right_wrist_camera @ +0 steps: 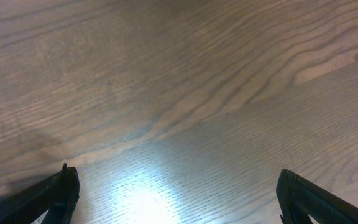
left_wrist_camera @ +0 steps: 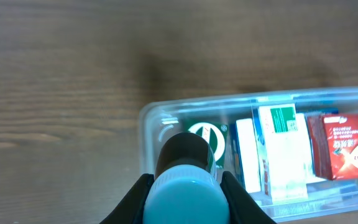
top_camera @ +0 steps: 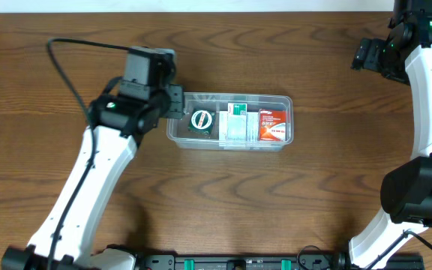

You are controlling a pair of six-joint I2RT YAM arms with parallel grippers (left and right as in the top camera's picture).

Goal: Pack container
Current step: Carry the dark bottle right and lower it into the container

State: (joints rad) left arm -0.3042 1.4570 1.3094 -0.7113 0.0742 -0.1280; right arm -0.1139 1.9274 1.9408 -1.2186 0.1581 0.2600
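Observation:
I should now lower the upright dark bottle with my left gripper into the gap [top_camera: 179, 127] that is free beside the green box until it meets the container's bottom [top_camera: 180, 133].
The clear plastic container [top_camera: 229, 144] lies mid-table and holds a green box with a round white logo [top_camera: 202, 120], a white-and-green box [top_camera: 236, 122] and a red box [top_camera: 274, 124]. My left gripper [top_camera: 175, 101] hangs at its left end, shut on a dark bottle with a pale blue cap [left_wrist_camera: 185, 198]. The cap sits squeezed between both fingers, and the bottle's body points at the container's left part [left_wrist_camera: 146, 127], above the green box [left_wrist_camera: 204, 134]. From overhead the bottle is hidden under the wrist. My right gripper [right_wrist_camera: 176, 193] stands open over bare wood at the far right [top_camera: 366, 54].
The wooden table [top_camera: 313, 195] stretches around the container on every side. A black cable [top_camera: 66, 64] loops behind the left arm. The right arm's base [top_camera: 418, 191] stands at the right edge.

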